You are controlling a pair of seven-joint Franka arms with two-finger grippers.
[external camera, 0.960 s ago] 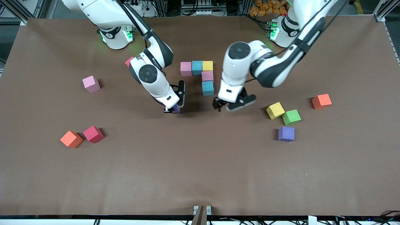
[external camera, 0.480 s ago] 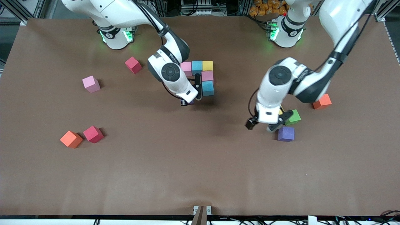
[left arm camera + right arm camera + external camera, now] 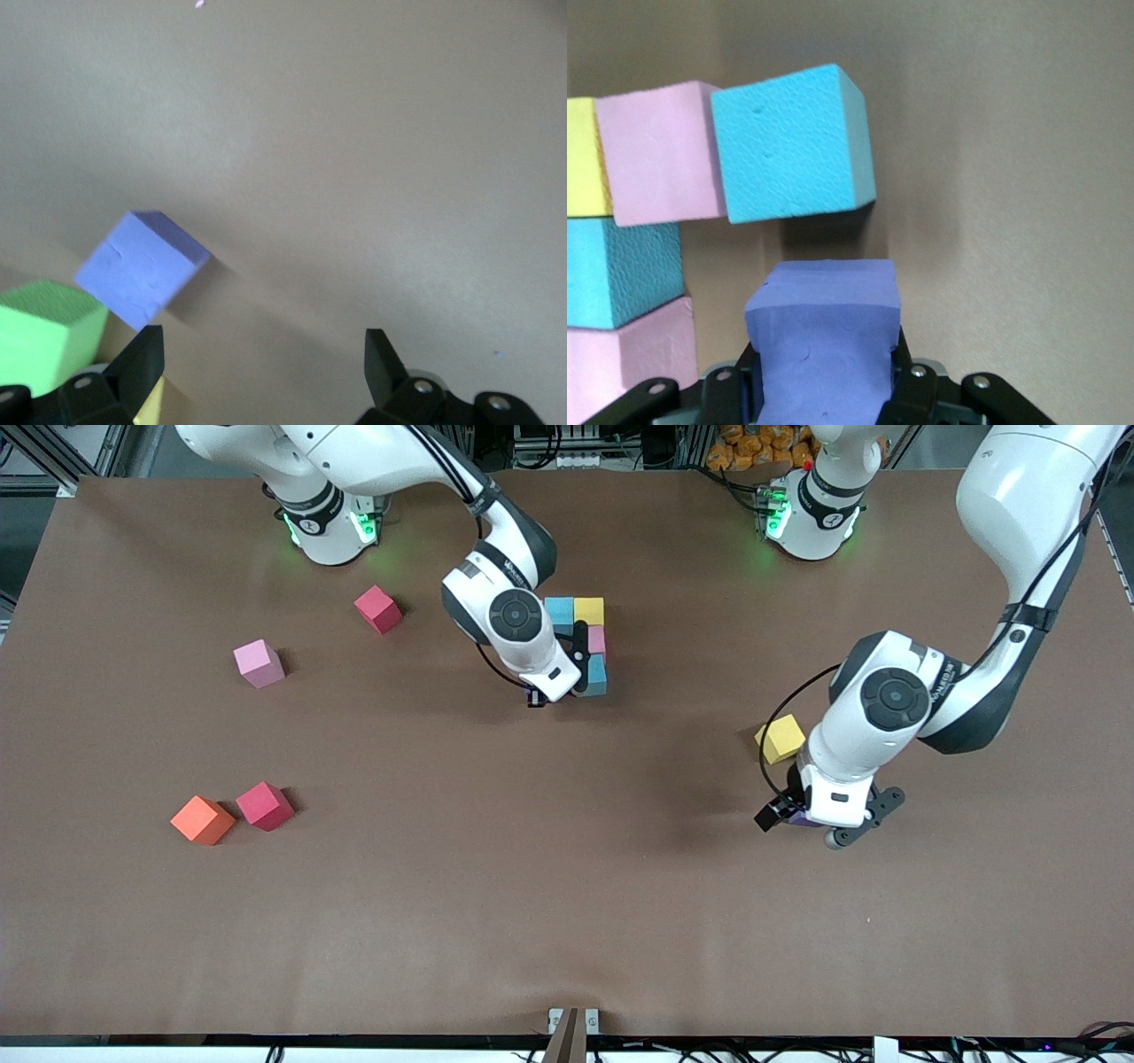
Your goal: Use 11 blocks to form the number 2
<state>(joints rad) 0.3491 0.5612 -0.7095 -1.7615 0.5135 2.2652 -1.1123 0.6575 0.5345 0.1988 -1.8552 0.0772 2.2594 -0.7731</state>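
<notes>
My left gripper needs to turn square over that purple block [image 3: 804, 819] before it grasps it, because the purple block [image 3: 142, 270] by the green block lies at a slant to my left gripper's fingers.
The started number 2 shows a light blue block [image 3: 558, 611], a yellow block [image 3: 588, 610], a pink block [image 3: 596, 639] and a second light blue block [image 3: 595, 676]; the right arm hides part of it. My right gripper [image 3: 542, 693] is shut on a purple block [image 3: 824, 345], just beside that second light blue block [image 3: 793, 142] on the right arm's side. My left gripper [image 3: 261, 354] hangs open, nothing between its fingers, over another purple block [image 3: 142, 266] that lies beside a green block [image 3: 40, 341]. In the front view this left gripper [image 3: 808, 824] covers both blocks.
A loose yellow block [image 3: 780, 738] lies by the left arm's hand. Toward the right arm's end lie a red block [image 3: 377, 608], a pink block [image 3: 259, 662], an orange block [image 3: 202, 819] and another red block [image 3: 264, 805].
The right gripper carried its purple block from the table's middle up beside the started number. The left arm swung away from the number to over the purple and green blocks.
</notes>
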